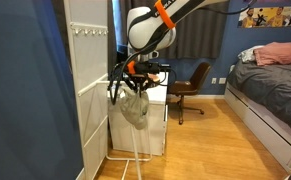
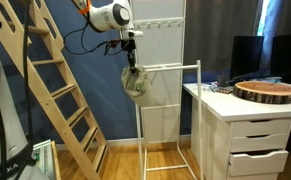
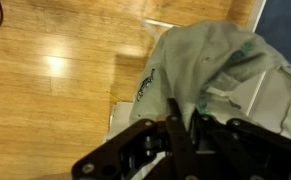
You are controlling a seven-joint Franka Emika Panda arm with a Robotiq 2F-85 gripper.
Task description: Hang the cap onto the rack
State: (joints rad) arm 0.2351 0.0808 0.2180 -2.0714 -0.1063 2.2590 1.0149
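Observation:
My gripper needs to raise the cap higher, turn it and lower it over the bar's end [image 2: 142,68], because the cap's body [image 2: 136,84] droops beside and below the rack's top bar.
The pale grey-beige cap [image 1: 136,108] sags like a pouch below my gripper [image 1: 134,84]; it also shows in an exterior view [image 2: 135,83] and takes up much of the right half of the wrist view [image 3: 200,65]. My gripper [image 2: 133,62] is shut on the cap's top fabric, jaws [image 3: 181,118] pinching it. The thin white tubular rack [image 2: 170,110] stands on the wood floor, with its horizontal top bar [image 2: 165,66] right beside the cap. In an exterior view the rack's lower poles [image 1: 135,160] show under the cap. The cap hangs at the bar's end; I cannot tell whether it touches the bar.
A tall white panel with pegs [image 1: 88,80] stands beside the rack. A white drawer unit [image 2: 250,135] with a round brown object [image 2: 268,92] on top is close by. A wooden ladder [image 2: 60,90], a brown chair [image 1: 190,88] and a bed [image 1: 275,90] are around.

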